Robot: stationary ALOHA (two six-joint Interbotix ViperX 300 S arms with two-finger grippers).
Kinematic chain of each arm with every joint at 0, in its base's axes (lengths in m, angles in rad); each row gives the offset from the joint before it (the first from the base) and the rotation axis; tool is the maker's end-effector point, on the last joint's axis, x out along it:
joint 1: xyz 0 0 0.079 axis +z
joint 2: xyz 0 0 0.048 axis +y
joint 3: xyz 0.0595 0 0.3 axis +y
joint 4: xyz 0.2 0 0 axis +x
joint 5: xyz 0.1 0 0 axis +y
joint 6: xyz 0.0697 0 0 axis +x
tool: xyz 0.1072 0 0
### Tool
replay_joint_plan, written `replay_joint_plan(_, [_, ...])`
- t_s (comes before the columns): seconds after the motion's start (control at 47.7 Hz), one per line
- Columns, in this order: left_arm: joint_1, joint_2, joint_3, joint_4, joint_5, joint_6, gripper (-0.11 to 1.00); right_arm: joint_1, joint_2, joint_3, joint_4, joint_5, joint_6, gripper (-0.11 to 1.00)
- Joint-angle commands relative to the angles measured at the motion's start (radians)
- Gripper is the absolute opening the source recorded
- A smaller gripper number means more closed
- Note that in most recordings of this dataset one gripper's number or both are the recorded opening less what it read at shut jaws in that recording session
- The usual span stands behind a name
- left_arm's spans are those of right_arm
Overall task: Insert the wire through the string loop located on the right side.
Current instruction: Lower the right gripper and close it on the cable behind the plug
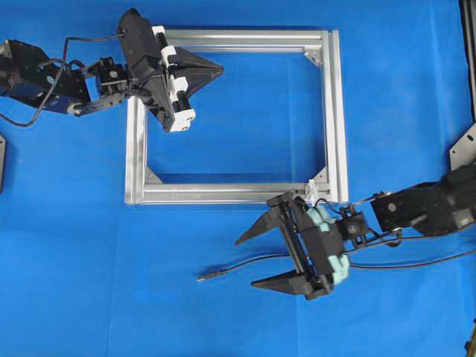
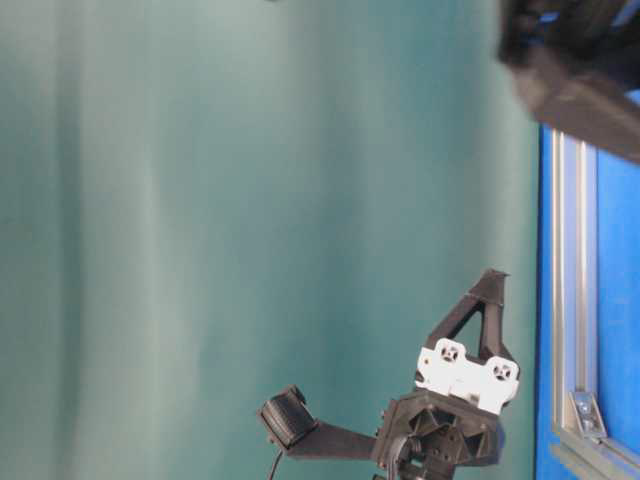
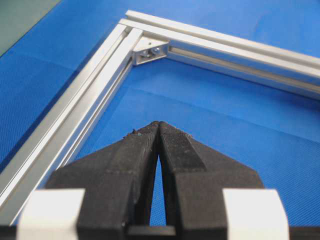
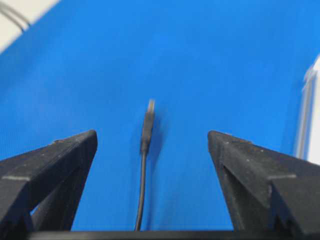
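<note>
The wire's end [image 1: 202, 278] should keep pointing forward when I push it through the string loop, because a thick black sleeve [image 1: 216, 274] lies straight behind the plug tip.
The wire [image 1: 238, 266] lies on the blue mat below the frame, its plug tip [image 1: 201, 278] pointing left. My right gripper [image 1: 246, 262] stands open over it, and the wire [image 4: 144, 165] runs between the two spread fingers without touching them, plug tip [image 4: 150, 107] ahead. The string loop [image 1: 312, 191] is a small white tie on the frame's lower rail near its right corner, just above the right gripper's body. My left gripper [image 1: 221, 71] is shut and holds nothing, hovering inside the frame's upper left corner. In the left wrist view this gripper [image 3: 159, 124] has its tips pressed together.
The silver aluminium frame [image 1: 338, 111] lies flat in the middle of the mat, with triangular brackets [image 3: 150, 50] in its corners. The right arm's thicker black cables [image 1: 416, 262] trail off to the right. A dark fixture [image 1: 465, 149] sits at the right edge.
</note>
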State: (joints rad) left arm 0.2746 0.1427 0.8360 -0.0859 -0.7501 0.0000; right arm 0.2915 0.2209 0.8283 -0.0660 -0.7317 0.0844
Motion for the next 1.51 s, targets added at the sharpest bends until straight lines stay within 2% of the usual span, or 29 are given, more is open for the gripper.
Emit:
replay_joint_plan(0.0, [-0.002,-0.031,-0.014,0.003,-0.005,0.0,0.0,0.006,0.02,-0.031,0.017,-0.005,0.008,0.86])
replay_joint_plan(0.356, [-0.002,-0.029,-0.012,0.003,-0.002,0.0,0.0,0.017,0.146,-0.087,0.069,-0.003,0.014,0.86])
replay_joint_plan(0.671, [-0.002,-0.029,-0.012,0.003,-0.002,0.0,0.0,0.017,0.147,-0.089,0.069,-0.005,0.012,0.86])
replay_joint_plan(0.796, [-0.002,-0.029,-0.012,0.003,-0.002,0.0,0.0,0.017,0.147,-0.089,0.071,-0.006,0.012,0.82])
replay_joint_plan(0.88, [-0.002,-0.031,-0.012,0.003,-0.002,0.0,0.0,0.017,0.147,-0.091,0.071,-0.005,0.011,0.7])
replay_joint_plan(1.048, [-0.002,-0.029,-0.012,0.003,0.002,0.0,0.0,0.017,0.147,-0.094,0.066,-0.005,0.006,0.23])
replay_joint_plan(1.153, [-0.002,-0.031,-0.012,0.003,0.002,0.0,0.0,0.017,0.147,-0.092,0.064,-0.005,0.006,0.02])
replay_joint_plan(1.216, [-0.002,-0.031,-0.012,0.003,0.002,0.0,0.0,0.017,0.147,-0.092,0.063,-0.005,0.005,-0.03])
replay_joint_plan(1.488, [-0.002,-0.031,-0.014,0.003,0.002,0.0,0.0,0.017,0.144,-0.094,0.063,-0.002,0.008,-0.04])
